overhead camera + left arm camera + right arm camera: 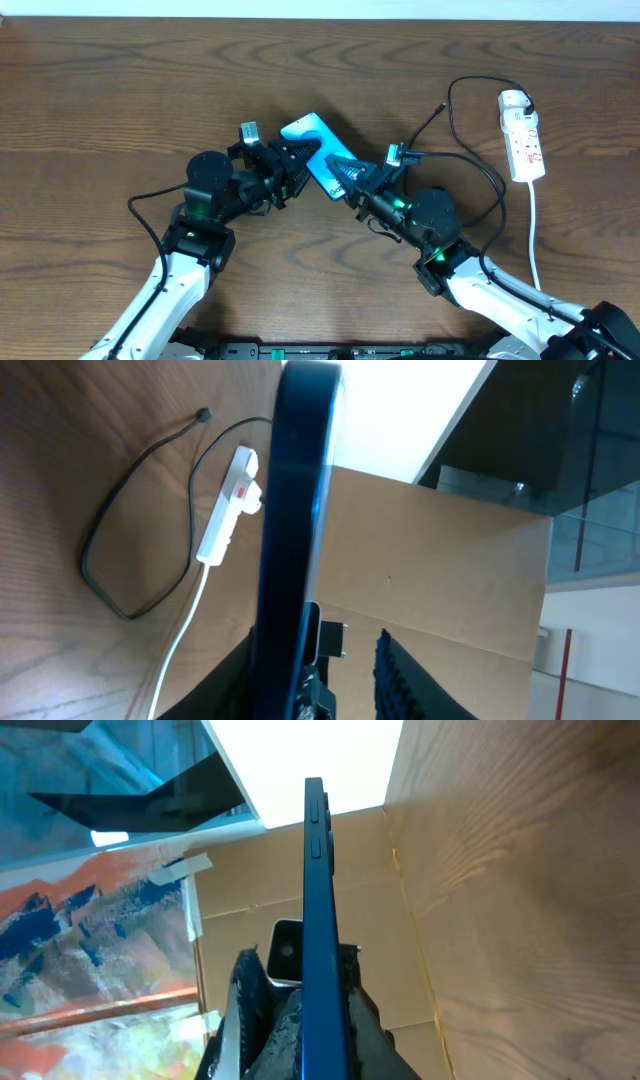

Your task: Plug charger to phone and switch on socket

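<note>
The robot's right gripper covers the phone's lower end (335, 190) where the charger goes, so the left gripper should take the phone before the right gripper gets the black connector (440, 108).
The phone (312, 143), with its cyan screen up, is held roughly flat above the table between my two grippers. My right gripper (347, 172) is shut on its lower end; in the right wrist view both fingers (303, 1005) press the blue edge of the phone (318, 870). My left gripper (297, 162) is open around the phone's other side. In the left wrist view the phone (293, 490) rests against one finger, and the other finger stands apart (322, 665). The charger cable (462, 125) loops on the table, its black connector (444, 103) lying free. The white socket (524, 135) lies at the far right.
The socket's white cord (535, 230) runs toward the front edge at right. In the left wrist view the socket (228, 508), the black cable loop (105, 560) and its connector (205, 415) lie on the wood. A cardboard wall (440, 560) stands behind the table.
</note>
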Controlling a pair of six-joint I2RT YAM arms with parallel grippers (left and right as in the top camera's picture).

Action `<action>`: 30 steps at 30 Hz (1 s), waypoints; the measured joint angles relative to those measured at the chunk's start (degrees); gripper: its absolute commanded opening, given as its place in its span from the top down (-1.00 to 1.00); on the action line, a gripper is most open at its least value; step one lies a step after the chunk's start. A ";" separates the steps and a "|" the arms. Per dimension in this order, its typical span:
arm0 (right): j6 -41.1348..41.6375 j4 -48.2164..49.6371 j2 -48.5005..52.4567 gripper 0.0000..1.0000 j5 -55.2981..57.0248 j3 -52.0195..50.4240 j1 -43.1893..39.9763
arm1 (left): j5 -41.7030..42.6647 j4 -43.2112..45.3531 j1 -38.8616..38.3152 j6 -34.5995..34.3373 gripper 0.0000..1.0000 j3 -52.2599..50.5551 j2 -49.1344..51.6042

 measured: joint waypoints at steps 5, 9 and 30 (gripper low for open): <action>-0.48 -0.09 0.00 0.98 1.79 0.26 1.11 | 0.09 0.00 0.00 -0.39 0.36 0.00 0.00; -0.68 -0.13 0.11 0.98 3.32 0.55 2.10 | 0.24 -0.04 0.00 -0.52 0.44 0.00 0.00; -7.58 -0.24 0.11 0.42 0.61 1.42 2.40 | 0.37 -0.24 0.00 0.55 0.85 -0.07 0.00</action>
